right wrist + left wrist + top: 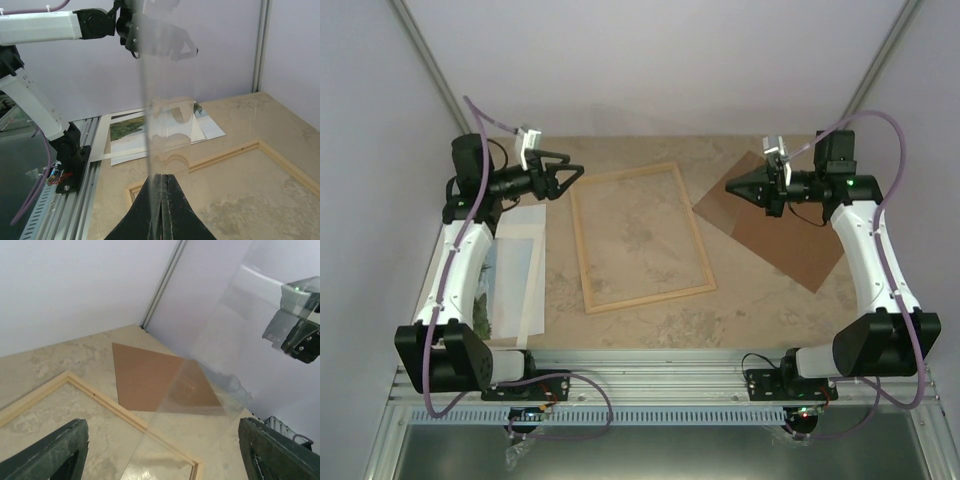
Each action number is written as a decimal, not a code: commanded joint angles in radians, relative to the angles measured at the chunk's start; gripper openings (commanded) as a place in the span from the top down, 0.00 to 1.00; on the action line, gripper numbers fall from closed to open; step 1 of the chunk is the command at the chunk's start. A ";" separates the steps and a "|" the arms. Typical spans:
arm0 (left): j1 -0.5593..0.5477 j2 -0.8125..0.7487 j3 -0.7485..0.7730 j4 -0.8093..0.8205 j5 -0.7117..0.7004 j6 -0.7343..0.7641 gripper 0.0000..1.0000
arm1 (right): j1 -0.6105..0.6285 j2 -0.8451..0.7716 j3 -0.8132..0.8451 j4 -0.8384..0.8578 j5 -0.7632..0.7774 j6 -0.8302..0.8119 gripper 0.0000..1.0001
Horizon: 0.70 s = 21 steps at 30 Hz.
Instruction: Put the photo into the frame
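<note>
My left gripper should first take the frame's side bar and move it toward my right gripper, because the frame lies too far from my right gripper's pane.
The pale wood frame lies flat on the middle of the table, also seen in the left wrist view and the right wrist view. My right gripper is shut on the edge of a clear pane, held upright above the frame. The pane also crosses the left wrist view. My left gripper is open and empty, above the frame's far left corner, apart from the pane. The photo lies picture up at the table's left, partly under the left arm.
The flat brown backing board lies at the right, partly under the right arm. White walls close the back and both sides. A metal rail runs along the near edge by the arm bases.
</note>
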 commanded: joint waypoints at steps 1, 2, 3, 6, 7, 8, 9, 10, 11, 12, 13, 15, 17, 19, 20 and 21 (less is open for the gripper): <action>0.002 0.015 0.050 -0.122 0.034 0.196 0.14 | 0.009 -0.015 0.029 -0.037 -0.034 -0.039 0.99; -0.003 0.030 0.062 -0.134 0.046 0.203 0.11 | 0.009 -0.012 0.031 -0.038 -0.037 -0.038 0.99; -0.014 0.038 0.073 -0.149 0.046 0.221 0.10 | 0.011 -0.011 0.034 -0.038 -0.039 -0.038 1.00; -0.061 0.048 0.086 -0.167 0.035 0.244 0.11 | 0.028 -0.007 0.035 -0.031 -0.042 -0.031 0.99; -0.080 0.049 0.086 -0.165 0.031 0.242 0.13 | 0.036 -0.005 0.035 -0.028 -0.043 -0.029 0.99; -0.094 0.052 0.088 -0.164 0.034 0.236 0.15 | 0.046 -0.004 0.035 -0.026 -0.042 -0.028 0.99; -0.108 0.053 0.091 -0.166 0.038 0.231 0.18 | 0.053 -0.004 0.035 -0.022 -0.039 -0.026 0.99; -0.121 0.054 0.094 -0.165 0.041 0.220 0.21 | 0.057 -0.005 0.035 -0.016 -0.036 -0.021 0.99; -0.128 0.056 0.097 -0.164 0.049 0.208 0.28 | 0.059 -0.004 0.034 -0.005 -0.030 -0.013 0.99; -0.131 0.056 0.098 -0.164 0.063 0.196 0.36 | 0.058 -0.002 0.034 0.006 -0.027 0.001 0.99; -0.131 0.055 0.097 -0.159 0.070 0.183 0.43 | 0.058 0.000 0.037 0.009 -0.021 0.005 1.00; -0.131 0.048 0.092 -0.150 0.079 0.139 0.59 | 0.058 0.010 0.044 0.025 -0.013 0.022 0.99; -0.131 0.042 0.082 -0.123 0.090 0.104 0.77 | 0.055 0.028 0.045 0.052 -0.006 0.056 0.99; -0.129 0.035 0.060 -0.051 0.094 0.023 0.98 | 0.051 0.046 0.042 0.101 -0.001 0.115 0.92; -0.127 0.028 0.042 0.014 0.093 -0.044 1.00 | 0.049 0.054 0.036 0.142 -0.001 0.168 0.86; -0.123 0.019 0.015 0.100 0.094 -0.159 1.00 | 0.048 0.060 0.028 0.193 -0.002 0.226 0.76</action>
